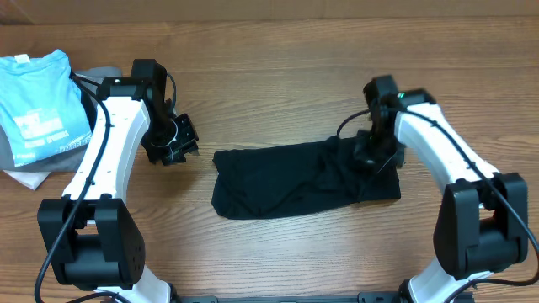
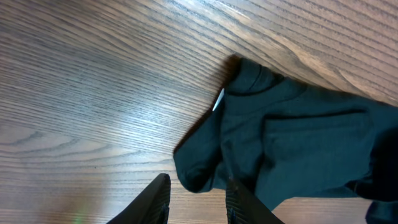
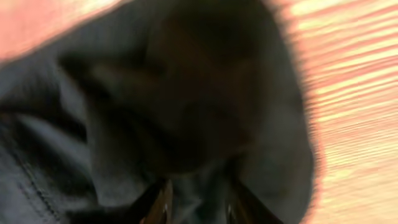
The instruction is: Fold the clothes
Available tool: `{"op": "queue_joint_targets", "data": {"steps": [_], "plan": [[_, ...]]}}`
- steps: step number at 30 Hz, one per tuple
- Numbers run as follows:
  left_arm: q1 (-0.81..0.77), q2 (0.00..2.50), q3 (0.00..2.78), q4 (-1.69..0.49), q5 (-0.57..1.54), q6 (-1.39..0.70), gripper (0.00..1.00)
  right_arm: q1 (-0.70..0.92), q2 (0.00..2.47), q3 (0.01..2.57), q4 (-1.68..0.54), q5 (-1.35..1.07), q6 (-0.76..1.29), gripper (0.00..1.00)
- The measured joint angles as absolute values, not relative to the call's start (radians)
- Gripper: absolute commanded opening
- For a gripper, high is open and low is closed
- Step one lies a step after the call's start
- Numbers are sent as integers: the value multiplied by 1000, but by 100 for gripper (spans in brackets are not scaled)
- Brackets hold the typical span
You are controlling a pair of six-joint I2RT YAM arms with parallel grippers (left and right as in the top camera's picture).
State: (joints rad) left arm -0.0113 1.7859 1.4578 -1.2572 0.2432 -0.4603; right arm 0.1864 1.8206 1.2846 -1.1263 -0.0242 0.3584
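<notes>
I should back my right gripper off and grab the creased cloth (image 1: 322, 178) further in before I fold, because the clothes (image 1: 335, 175) bunch up near their middle while my right gripper is over their end.
The clothes (image 1: 303, 178) are a plain black garment lying crumpled in a wide strip mid-table. My left gripper (image 1: 173, 143) hovers just left of its left end, apart from it. In the left wrist view that gripper (image 2: 198, 180) is open, with bare wood between the fingers (image 2: 155, 202) and a rounded corner of the clothes (image 2: 292, 143) just past the tips; a small white tag (image 2: 218, 99) shows at the fold. My right gripper (image 1: 375, 156) is above the garment's right end. In the blurred right wrist view its jaws (image 3: 198, 186) stand apart, held above the clothes (image 3: 186, 93), with cloth showing between them.
A folded light blue t-shirt with white print (image 1: 38, 105) lies at the far left, on top of a grey garment (image 1: 105, 74). The wooden table (image 1: 278, 50) runs bare behind and in front of the black garment.
</notes>
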Motion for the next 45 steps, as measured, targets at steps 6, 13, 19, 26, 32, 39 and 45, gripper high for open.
{"op": "queue_joint_targets", "data": {"steps": [6,13,19,26,32,39,45], "plan": [[-11,1786,1458,-1256,243,-460,33,284,1822,1201,-1032,-303,179,31],[-11,1786,1458,-1257,243,-460,34,353,1821,1201,-1005,-405,109,31],[-11,1786,1458,-1257,243,-460,34,340,1821,1248,-1085,-368,116,29],[-11,1786,1458,-1257,243,-460,34,319,1767,1466,-1179,-197,159,40],[-11,1786,1458,-1258,243,-460,34,316,1727,1485,-1160,-104,187,36],[-11,1786,1458,-1261,243,-460,34,316,1810,1375,-1066,-59,207,38],[-11,1786,1458,-1262,243,-460,34,316,1847,1331,-1011,-18,228,38]]}}
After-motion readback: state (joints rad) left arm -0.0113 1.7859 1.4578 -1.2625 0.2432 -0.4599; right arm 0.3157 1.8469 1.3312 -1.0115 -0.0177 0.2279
